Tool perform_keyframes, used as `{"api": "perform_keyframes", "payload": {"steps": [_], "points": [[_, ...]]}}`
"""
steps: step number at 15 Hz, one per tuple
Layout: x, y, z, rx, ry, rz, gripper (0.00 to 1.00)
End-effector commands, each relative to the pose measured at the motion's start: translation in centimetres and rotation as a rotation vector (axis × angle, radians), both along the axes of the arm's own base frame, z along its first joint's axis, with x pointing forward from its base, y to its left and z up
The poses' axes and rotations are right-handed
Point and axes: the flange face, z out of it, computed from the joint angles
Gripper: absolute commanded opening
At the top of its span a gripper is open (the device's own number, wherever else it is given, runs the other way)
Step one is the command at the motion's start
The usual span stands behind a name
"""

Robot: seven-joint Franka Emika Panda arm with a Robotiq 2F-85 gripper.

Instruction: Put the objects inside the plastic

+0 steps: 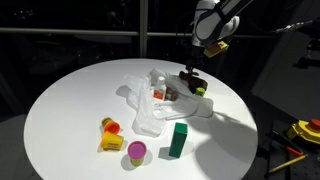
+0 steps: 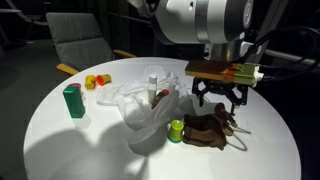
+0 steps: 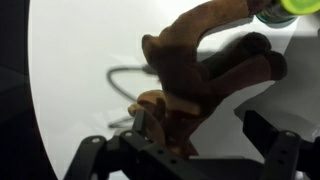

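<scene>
The brown plush's body point(image 2: 208, 129) is between my open fingers, and the green-capped item point(image 2: 176, 130) is clear of them. I keep lowering my gripper until it closes around the plush.
A brown plush point(image 2: 208, 131) lies on the white round table point(image 2: 60, 140) beside the translucent plastic point(image 2: 148, 112); it fills the wrist view point(image 3: 205, 65). My gripper point(image 2: 219, 104) hangs open just above it, the fingers point(image 3: 140, 135) straddling its lower end without touching. A small green-capped item point(image 2: 176, 130) sits against the plush. A small bottle point(image 2: 153, 86) stands in the folds of the plastic. The green block point(image 1: 178, 140), magenta cup point(image 1: 137, 152) and two yellow-orange pieces point(image 1: 110, 135) rest on the table apart from the plastic point(image 1: 150, 100).
A grey chair point(image 2: 80, 45) stands behind the table. Yellow tools point(image 1: 305, 130) lie off the table's edge. A dark window wall closes the background.
</scene>
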Motion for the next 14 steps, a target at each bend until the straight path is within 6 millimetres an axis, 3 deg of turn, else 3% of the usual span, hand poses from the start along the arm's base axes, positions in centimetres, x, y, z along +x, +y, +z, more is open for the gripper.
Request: {"api": "perform_keyframes", "payload": {"steps": [1,7,8,10,14], "points": [[1.6,-1.1,-1.7,0.029,-0.017,-0.025,1.00],[2.4,-1.4,-5.0,0.052,0.013,-0.052,1.00],[2.5,-1.5,-5.3,0.055,0.018,-0.054,0.75],[2.6,-1.7,-5.8,0.046,0.030,-0.058,0.66],[2.5,-2.0,-5.6,0.036,0.030,-0.073,0.34]]}}
